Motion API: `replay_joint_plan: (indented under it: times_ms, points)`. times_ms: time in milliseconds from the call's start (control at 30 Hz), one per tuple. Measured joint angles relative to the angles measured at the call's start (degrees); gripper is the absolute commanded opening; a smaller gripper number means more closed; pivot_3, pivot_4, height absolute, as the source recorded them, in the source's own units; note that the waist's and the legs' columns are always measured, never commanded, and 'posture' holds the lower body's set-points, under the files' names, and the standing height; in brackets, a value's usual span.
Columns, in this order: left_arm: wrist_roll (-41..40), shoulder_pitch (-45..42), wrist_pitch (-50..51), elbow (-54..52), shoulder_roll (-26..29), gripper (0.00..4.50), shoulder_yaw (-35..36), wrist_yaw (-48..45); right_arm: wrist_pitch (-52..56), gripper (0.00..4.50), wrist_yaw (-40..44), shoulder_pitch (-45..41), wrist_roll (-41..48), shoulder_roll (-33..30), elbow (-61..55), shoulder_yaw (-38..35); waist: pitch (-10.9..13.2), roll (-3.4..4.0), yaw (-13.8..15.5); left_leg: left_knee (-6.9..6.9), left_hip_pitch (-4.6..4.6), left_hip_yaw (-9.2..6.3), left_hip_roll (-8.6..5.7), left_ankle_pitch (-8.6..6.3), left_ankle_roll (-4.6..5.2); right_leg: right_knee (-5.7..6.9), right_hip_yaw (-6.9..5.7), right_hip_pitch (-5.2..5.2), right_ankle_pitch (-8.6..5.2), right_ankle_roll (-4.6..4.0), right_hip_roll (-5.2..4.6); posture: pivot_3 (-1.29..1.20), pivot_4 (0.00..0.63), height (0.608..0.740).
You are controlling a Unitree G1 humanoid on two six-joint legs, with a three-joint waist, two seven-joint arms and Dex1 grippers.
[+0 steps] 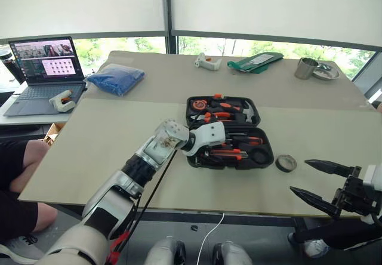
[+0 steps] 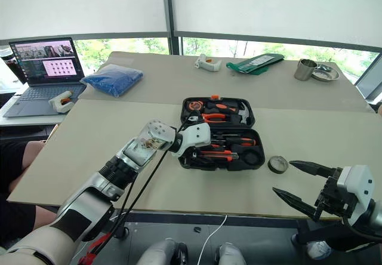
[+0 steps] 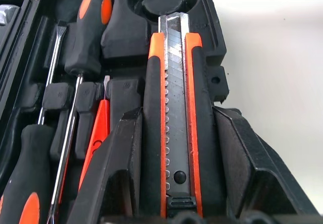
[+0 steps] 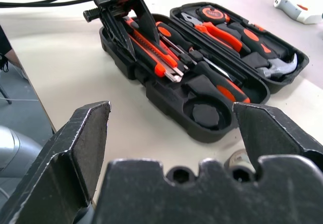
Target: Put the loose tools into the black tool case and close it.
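The utility knife (image 3: 174, 47) is down at its tool-case hollow, my left gripper's fingers along its sides, so next I open, close them and push the knife's top (image 3: 176, 103) down.
The black tool case (image 1: 260, 155) lies open at the middle of the table. My left gripper (image 3: 176, 112) is shut on the orange-black utility knife (image 3: 174, 98), holding it low over the case's near half with the blade end toward an empty round recess. Two orange-and-black screwdrivers (image 3: 91, 27) and a small orange one (image 3: 98, 133) lie in their recesses beside it. The dark tape roll (image 1: 286, 163) rests on the table just right of the case. My right gripper (image 1: 300, 175) hangs open and empty at the table's front right edge, near the roll.
Pliers, hammer and tape measure fill the case's far half (image 1: 222, 110). A blue bag (image 1: 116, 78), white glue gun (image 1: 207, 62), green packet (image 1: 256, 61), metal cup (image 1: 305, 68) and dish (image 1: 326, 71) sit at the back. A laptop (image 1: 45, 68) and a person's leg (image 1: 24, 157) are left.
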Motion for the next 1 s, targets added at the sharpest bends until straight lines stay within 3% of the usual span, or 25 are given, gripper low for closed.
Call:
replay_joint_plan:
  times_ms: [833, 867, 900, 1000]
  points:
    - [3.30, -1.17, -3.35, 5.54, -5.25, 1.60, 0.69, 2.22, 1.17, 4.50, -0.61, -1.37, -0.04, 1.04, -0.22, 0.59, 0.00, 0.00, 0.20, 0.10, 0.00, 0.00, -0.03, -0.05, 0.10, 0.01, -0.07, 0.07, 0.01, 0.06, -0.06, 0.00, 0.150, 0.740]
    - [3.37, -1.18, -3.56, 5.72, -5.26, 2.60, 0.68, 2.21, 1.25, 4.50, -0.73, -1.34, -0.04, 1.14, -0.32, 0.69, 0.00, 0.00, 0.19, 0.10, 0.00, 0.00, -0.03, -0.05, 0.10, 0.01, -0.07, 0.08, 0.01, 0.06, -0.06, 0.00, 0.150, 0.740]
    - [3.28, -1.18, -3.56, 5.93, -5.39, 2.74, 0.97, 2.11, 1.39, 4.50, -0.94, -1.34, -0.04, 1.23, -0.47, 0.77, 0.00, 0.00, 0.19, 0.11, 0.00, 0.00, -0.03, -0.05, 0.09, 0.01, -0.07, 0.08, 0.01, 0.06, -0.06, 0.00, 0.150, 0.740]
    - [1.86, -1.00, -3.80, 6.76, -6.35, 3.75, 3.27, 1.71, 1.73, 4.50, -1.55, -1.61, -0.07, 1.24, -0.73, 1.28, 0.00, 0.00, 0.24, 0.10, 0.00, 0.00, -0.03, -0.03, 0.06, 0.00, -0.08, 0.07, 0.00, 0.06, -0.06, 0.00, 0.150, 0.740]
